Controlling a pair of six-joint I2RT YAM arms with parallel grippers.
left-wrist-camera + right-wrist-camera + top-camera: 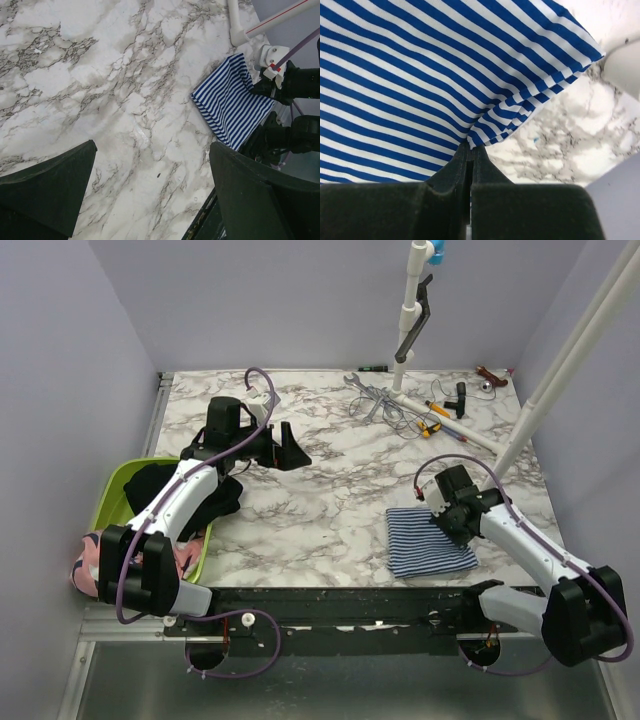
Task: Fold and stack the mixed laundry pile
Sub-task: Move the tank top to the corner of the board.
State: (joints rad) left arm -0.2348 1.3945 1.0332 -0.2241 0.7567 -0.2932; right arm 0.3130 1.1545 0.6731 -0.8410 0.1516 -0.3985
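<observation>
I should go on pulling the striped garment, which lies folded flat with its edge [492, 124] in my right gripper, until it gets to the marble's side edge [548, 522].
The navy-and-white striped garment [425, 548] lies folded flat on the marble at the near right. My right gripper [452, 527] is shut on a pinch of its edge; in the right wrist view the pinched fold [420, 75] bunches at the closed tips [471, 149]. Open and holding nothing, my left gripper [291, 447] hovers over bare marble at centre left, its dark fingers [50, 195] wide apart around the gripper's middle [152, 185]. The striped garment [231, 102] also shows at the right of that view. The black garment [160, 483] lies in the lime green basin [113, 492], and the pink one [88, 567] hangs over its near left end.
A wrench [362, 390], screwdrivers [440, 417] and cables lie at the back right. A white pipe [411, 310] stands upright there, and a white pole [565, 365] slants across the right side. The table's near edge is a black rail [330, 602].
</observation>
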